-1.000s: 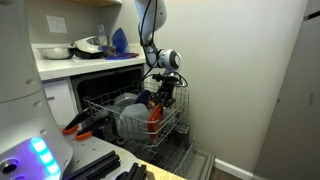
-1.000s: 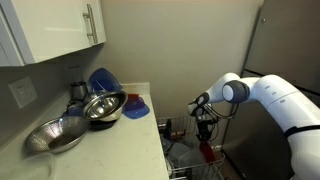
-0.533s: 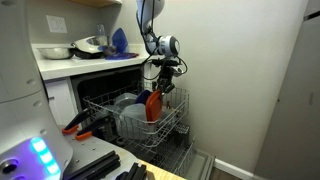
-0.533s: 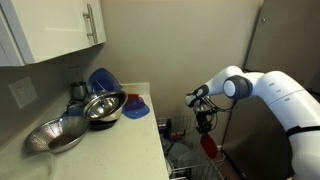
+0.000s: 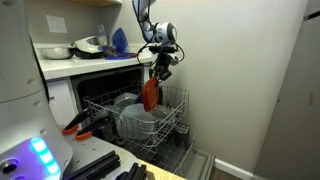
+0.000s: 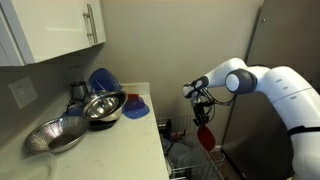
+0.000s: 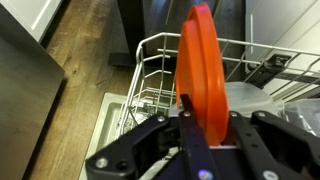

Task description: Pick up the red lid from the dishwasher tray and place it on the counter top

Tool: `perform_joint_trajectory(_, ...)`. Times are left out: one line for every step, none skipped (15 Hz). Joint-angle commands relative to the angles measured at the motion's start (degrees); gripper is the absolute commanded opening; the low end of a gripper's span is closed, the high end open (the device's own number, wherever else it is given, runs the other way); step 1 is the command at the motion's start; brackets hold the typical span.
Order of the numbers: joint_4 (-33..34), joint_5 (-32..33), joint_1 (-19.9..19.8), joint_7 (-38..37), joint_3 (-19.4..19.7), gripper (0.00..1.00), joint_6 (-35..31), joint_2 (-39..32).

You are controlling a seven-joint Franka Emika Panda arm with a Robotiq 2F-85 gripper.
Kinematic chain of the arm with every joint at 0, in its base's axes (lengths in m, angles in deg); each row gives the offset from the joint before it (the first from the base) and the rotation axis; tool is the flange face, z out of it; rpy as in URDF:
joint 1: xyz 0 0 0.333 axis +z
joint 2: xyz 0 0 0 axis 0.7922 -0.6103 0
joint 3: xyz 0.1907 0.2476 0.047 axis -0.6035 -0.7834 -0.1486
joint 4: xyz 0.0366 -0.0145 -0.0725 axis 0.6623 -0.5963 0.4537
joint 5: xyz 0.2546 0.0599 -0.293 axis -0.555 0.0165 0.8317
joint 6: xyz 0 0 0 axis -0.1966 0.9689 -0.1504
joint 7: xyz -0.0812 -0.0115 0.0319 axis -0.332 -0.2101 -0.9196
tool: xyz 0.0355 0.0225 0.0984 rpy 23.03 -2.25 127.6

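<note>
The red lid (image 5: 151,95) hangs edge-down above the dishwasher tray and is lower than the counter top, so the robot's gripper should lift the lid and swing it toward the counter's end (image 6: 140,125).
My gripper (image 5: 158,72) is shut on the top edge of the red lid (image 5: 150,95), which hangs edge-down above the dishwasher tray (image 5: 172,122). In another exterior view the gripper (image 6: 203,108) holds the lid (image 6: 205,134) just past the end of the white counter top (image 6: 120,140). In the wrist view the lid (image 7: 203,75) stands edge-on between my fingers (image 7: 187,108), with the wire tray (image 7: 150,75) below it. The counter top (image 5: 90,62) lies to the left of the gripper.
Clear plastic containers (image 5: 130,112) stand in the tray. An orange-and-black tool (image 5: 85,125) lies by the tray's left side. On the counter are metal bowls (image 6: 95,108), a blue piece (image 6: 103,80) and a blue plate (image 6: 134,110). A wall is close behind.
The gripper has risen out of the tray with the red lid in it and moved a little toward the counter. The lid now hangs above the tray's prongs.
</note>
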Motion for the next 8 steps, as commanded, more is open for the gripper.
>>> perform_joint_trajectory(-5.3, 1.2, -0.3, 4.3, -1.8, 0.03, 0.3, 6.9)
perform_joint_trajectory(-6.3, 1.1, -0.5, 5.2, -2.2, 0.03, -0.3, 8.4)
perform_joint_trajectory(-8.0, 1.1, -0.6, 5.9, -2.5, 0.03, -1.5, 10.4)
perform_joint_trajectory(-9.5, 1.1, -0.6, 6.6, -2.7, 0.03, -2.6, 12.1)
perform_joint_trajectory(-11.3, 1.0, -0.9, 7.8, -3.0, 0.03, -4.4, 13.9)
perform_joint_trajectory(-13.1, 0.7, -1.2, 8.9, -3.2, 0.03, -6.6, 15.5)
perform_joint_trajectory(-14.9, 0.1, -1.7, 10.2, -3.5, 0.03, -9.2, 16.9)
perform_joint_trajectory(-17.1, -0.7, -2.2, 10.8, -3.6, 0.03, -13.1, 18.3)
